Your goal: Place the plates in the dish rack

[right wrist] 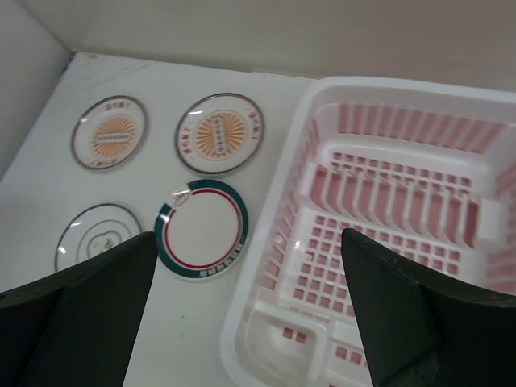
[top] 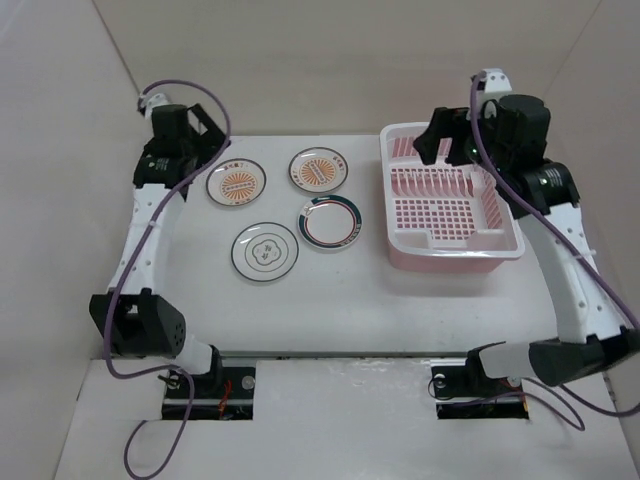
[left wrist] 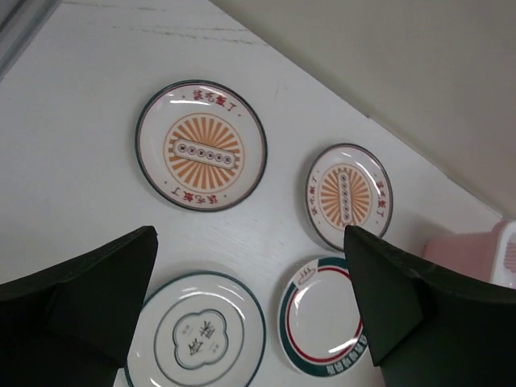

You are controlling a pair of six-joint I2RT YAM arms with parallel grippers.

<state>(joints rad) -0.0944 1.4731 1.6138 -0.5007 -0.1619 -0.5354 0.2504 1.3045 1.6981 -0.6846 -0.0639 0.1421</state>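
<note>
I keep lowering my left gripper where clear table [top: 200, 203] borders the outer rim of the sunburst plate farthest from the rack, until its fingers straddle that rim [top: 209, 188].
Several small white plates lie flat on the table left of the dish rack [top: 450, 258]. Two sunburst plates [top: 236, 183] [top: 318, 171] sit at the back. In front of them lie a flower-outline plate [top: 264, 251] and a teal-rimmed plate [top: 329, 222]. The pink rack holds no plates. My left gripper [top: 212, 128] hovers open above the back left, looking down on the plates [left wrist: 201, 145] [left wrist: 196, 330]. My right gripper [top: 440, 135] hovers open over the rack's back left corner [right wrist: 403, 85], the teal-rimmed plate [right wrist: 201, 228] to its left. Neither gripper holds anything.
Beige walls close in the white table at the back and on both sides. The rack stands near the right wall. Purple cables trail from both arms.
</note>
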